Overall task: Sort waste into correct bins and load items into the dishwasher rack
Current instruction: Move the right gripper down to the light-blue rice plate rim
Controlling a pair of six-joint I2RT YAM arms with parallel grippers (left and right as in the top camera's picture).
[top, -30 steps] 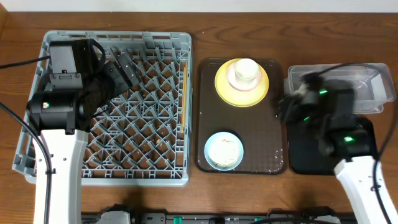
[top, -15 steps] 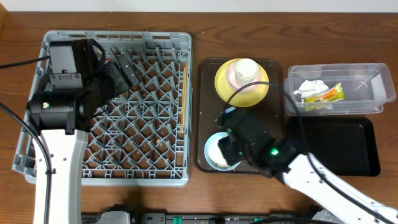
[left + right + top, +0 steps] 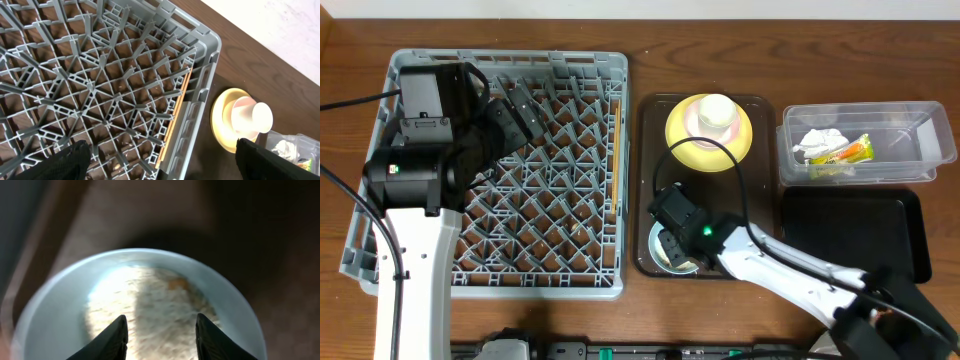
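Note:
Both fingers of the robot's right gripper are over the pale rice inside the bowl (image 3: 161, 312), so it should rise and straddle the bowl's rim (image 3: 31, 307) before carrying the bowl to the black tray.
My right gripper (image 3: 674, 238) (image 3: 161, 330) hovers open just above the light blue bowl (image 3: 670, 264) (image 3: 45, 315) on the brown serving tray. Pale rice-like crumbs (image 3: 160, 295) lie in the bowl, below the gap between my fingers. Inside the clear tub (image 3: 912, 152) lie the white tissue (image 3: 818, 142) and the green-and-orange wrapper (image 3: 851, 151). Beside the tub the black tray (image 3: 855, 228) lies bare. A white cup (image 3: 717, 110) (image 3: 254, 117) sits on the yellow plate (image 3: 682, 142) (image 3: 220, 117). Chopsticks (image 3: 616, 135) (image 3: 175, 117) lie along the grey rack's (image 3: 410, 270) (image 3: 202, 95) right wall. Over the rack my left gripper (image 3: 520, 112) (image 3: 162, 155) is wide open and holds nothing.
The brown serving tray (image 3: 760, 215) sits between the rack and the two bins. My right arm stretches from the lower right across the black tray's front corner to the bowl. Wooden tabletop (image 3: 740, 50) shows behind everything.
My right arm swung left from the clear tub to the blue bowl and now hangs low over it. The tissue and wrapper now show in the tub. My left arm stayed still.

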